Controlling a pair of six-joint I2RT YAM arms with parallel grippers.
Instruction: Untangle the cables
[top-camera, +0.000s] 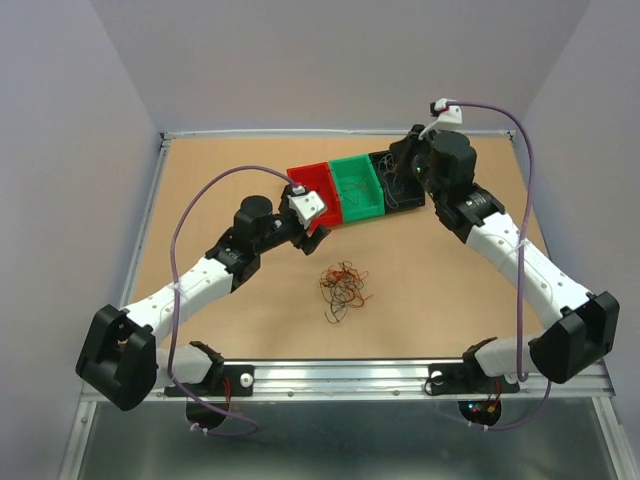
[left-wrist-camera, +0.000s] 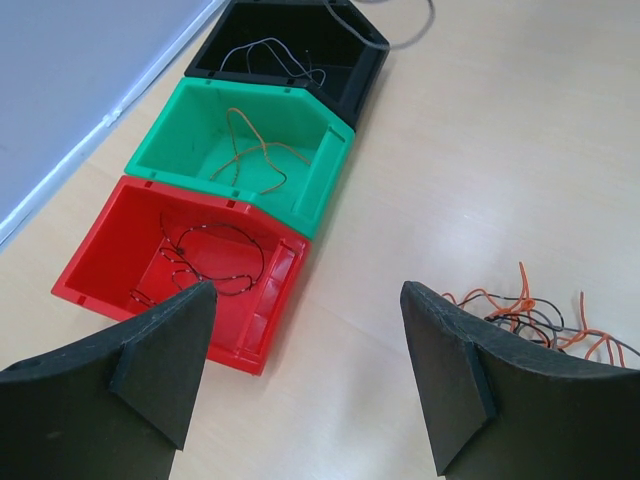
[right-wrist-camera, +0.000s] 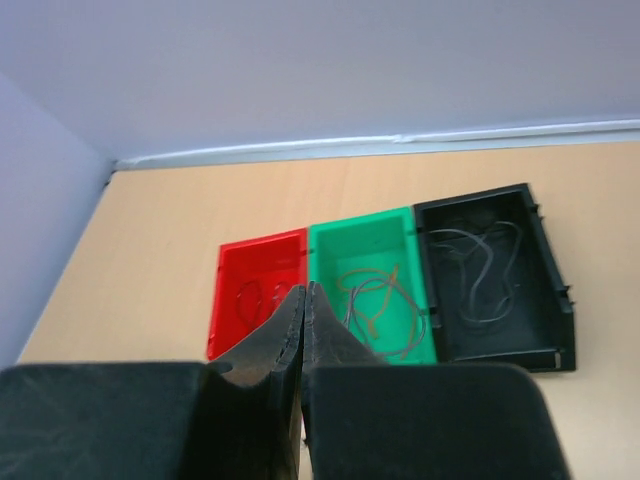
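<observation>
I keep my right gripper carrying the grey wire (left-wrist-camera: 392, 46), which hangs free of the tangle and matches those in the black bin (top-camera: 402, 188), until it gets inside.
The cables (top-camera: 343, 287) lie as a small tangle of thin orange, brown and black wires on the table between the arms; part of it shows in the left wrist view (left-wrist-camera: 540, 315). My left gripper (top-camera: 314, 238) is open and empty, above the table between the red bin and the tangle; its fingers (left-wrist-camera: 165, 350) frame bare table. My right gripper (right-wrist-camera: 304, 296) is shut with a thin grey wire hanging from its jaws, held up at the back right near the black bin (top-camera: 398, 178).
Three bins stand in a row at the back: red (top-camera: 318, 188), green (top-camera: 360, 185), black. Each holds a thin wire: red bin (left-wrist-camera: 170, 262), green bin (left-wrist-camera: 245, 150), black bin (left-wrist-camera: 290, 55). They also show in the right wrist view (right-wrist-camera: 375, 290).
</observation>
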